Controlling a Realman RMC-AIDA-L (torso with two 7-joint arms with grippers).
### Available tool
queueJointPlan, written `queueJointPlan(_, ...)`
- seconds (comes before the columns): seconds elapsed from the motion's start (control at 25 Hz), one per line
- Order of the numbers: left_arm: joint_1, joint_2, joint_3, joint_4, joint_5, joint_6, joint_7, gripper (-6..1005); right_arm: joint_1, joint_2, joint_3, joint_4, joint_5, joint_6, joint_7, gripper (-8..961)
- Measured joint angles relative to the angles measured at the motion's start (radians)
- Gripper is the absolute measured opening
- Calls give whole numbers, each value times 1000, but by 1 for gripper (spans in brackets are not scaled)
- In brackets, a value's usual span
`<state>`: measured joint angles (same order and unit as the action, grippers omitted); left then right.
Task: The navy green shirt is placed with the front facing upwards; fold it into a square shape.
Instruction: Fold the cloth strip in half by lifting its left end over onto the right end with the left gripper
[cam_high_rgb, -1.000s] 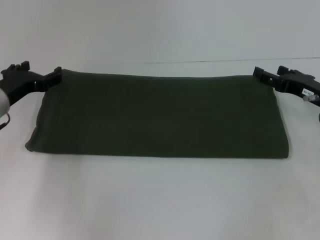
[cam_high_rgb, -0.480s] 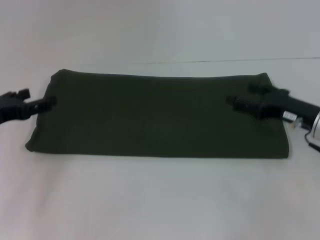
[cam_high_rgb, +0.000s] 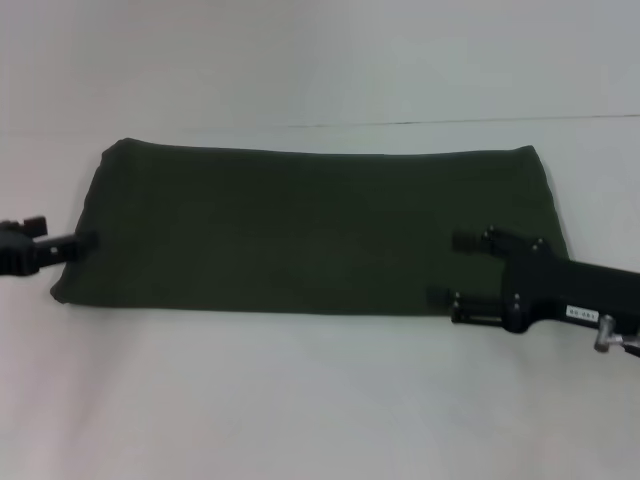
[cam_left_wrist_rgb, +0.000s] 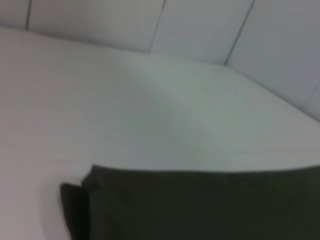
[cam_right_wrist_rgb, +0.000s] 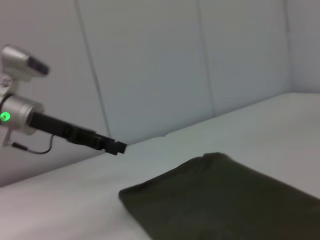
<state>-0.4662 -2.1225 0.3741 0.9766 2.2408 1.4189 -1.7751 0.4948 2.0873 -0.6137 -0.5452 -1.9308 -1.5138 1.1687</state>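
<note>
My left gripper should take the other near corner (cam_high_rgb: 66, 292) of the shirt while my right gripper, which is hovering inside its near corner, moves back to that corner.
The navy green shirt (cam_high_rgb: 300, 230) lies flat on the white table, folded into a long dark band running left to right, with no lettering showing. My left gripper (cam_high_rgb: 80, 243) sits at the shirt's left short edge, close to the near left corner. From the right wrist view, the left gripper (cam_right_wrist_rgb: 117, 146) appears beyond that end of the shirt (cam_right_wrist_rgb: 225, 200). My right gripper (cam_high_rgb: 447, 268) is open over the shirt's near right part, its fingers pointing left with nothing held between them. A corner of the shirt (cam_left_wrist_rgb: 200, 205) shows at the bottom of the left wrist view.
The white table (cam_high_rgb: 320, 400) stretches wide in front of the shirt and behind it. A pale panelled wall (cam_right_wrist_rgb: 150, 65) stands beyond the table's far edge.
Both grippers left the shirt's far corners and came toward the near edge. The right gripper swung inward over the cloth; the left slid down along the left edge. The shirt stayed put.
</note>
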Motion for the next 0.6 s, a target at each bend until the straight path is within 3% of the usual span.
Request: queueJointPlan(0.6, -37, -1, 89, 6, 214, -120, -178, 848, -13, 0, -85, -6, -1, -10, 5, 916)
